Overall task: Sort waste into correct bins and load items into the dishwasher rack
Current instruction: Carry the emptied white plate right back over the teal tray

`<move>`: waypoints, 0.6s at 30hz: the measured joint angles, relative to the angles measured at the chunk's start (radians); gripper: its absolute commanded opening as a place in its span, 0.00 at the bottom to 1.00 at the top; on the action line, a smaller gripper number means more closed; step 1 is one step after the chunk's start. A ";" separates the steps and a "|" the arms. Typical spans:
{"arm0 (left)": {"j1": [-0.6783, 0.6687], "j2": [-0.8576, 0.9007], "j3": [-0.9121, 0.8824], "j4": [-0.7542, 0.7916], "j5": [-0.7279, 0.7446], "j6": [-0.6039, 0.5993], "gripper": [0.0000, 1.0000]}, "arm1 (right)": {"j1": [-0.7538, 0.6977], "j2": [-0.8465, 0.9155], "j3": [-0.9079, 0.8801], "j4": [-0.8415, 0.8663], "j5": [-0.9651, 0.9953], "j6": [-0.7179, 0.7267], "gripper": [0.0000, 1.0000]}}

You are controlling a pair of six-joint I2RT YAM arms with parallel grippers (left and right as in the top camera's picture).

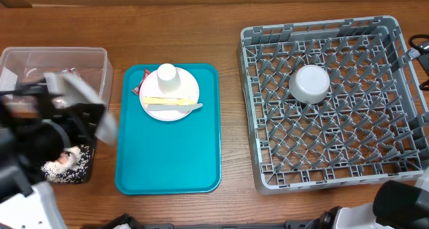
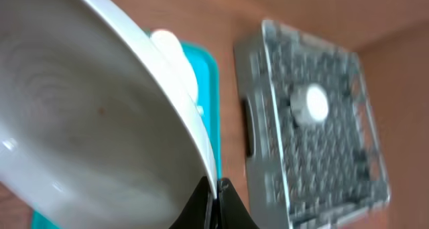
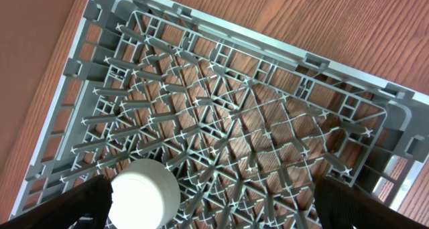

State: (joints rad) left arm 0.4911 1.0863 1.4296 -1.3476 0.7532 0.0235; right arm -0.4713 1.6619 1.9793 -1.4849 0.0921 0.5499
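I should keep moving my left gripper to the teal tray's front half (image 1: 171, 155) and let go of the white plate (image 2: 100, 115) flat there, because the plate is clear of rice and that half is open.
My left gripper (image 2: 216, 189) is shut on the rim of the white plate (image 2: 87, 115). It holds the plate tilted over the clear tub (image 1: 53, 55) and the black tray (image 1: 86, 174); the plate is blurred in the overhead view (image 1: 87, 95). White waste with rice (image 1: 64, 162) lies in the black tray. The pinkish-white plate (image 1: 189, 88) on the teal tray (image 1: 167, 155) carries an upturned white cup (image 1: 167, 77), a yellow utensil (image 1: 167, 100) and a pale utensil (image 1: 175, 108). A red wrapper (image 1: 139, 88) lies beside it. My right gripper (image 3: 214, 209) is open above the rack (image 1: 335, 162), near the upturned white bowl (image 3: 144, 195).
The white bowl (image 1: 309, 83) sits upside down in the middle of the rack's far half. The right arm's base (image 1: 402, 202) is at the table's front right corner. Bare wooden table (image 1: 231, 122) separates the teal tray from the rack.
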 measured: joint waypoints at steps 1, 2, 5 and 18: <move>-0.084 -0.007 0.000 -0.018 -0.058 -0.018 0.04 | 0.000 0.000 0.000 -0.001 0.000 0.000 1.00; -0.138 -0.008 0.000 -0.030 -0.088 -0.029 0.04 | 0.000 0.000 0.000 0.000 0.000 0.000 1.00; -0.370 -0.002 -0.001 -0.063 -0.238 -0.095 0.04 | 0.000 0.000 0.000 -0.001 0.001 0.000 1.00; -0.939 0.238 -0.192 0.116 -0.558 -0.386 0.04 | 0.000 0.000 0.000 0.000 0.000 0.000 1.00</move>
State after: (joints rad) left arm -0.4480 1.3243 1.2377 -1.2320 0.1947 -0.3622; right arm -0.4713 1.6619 1.9793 -1.4853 0.0925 0.5499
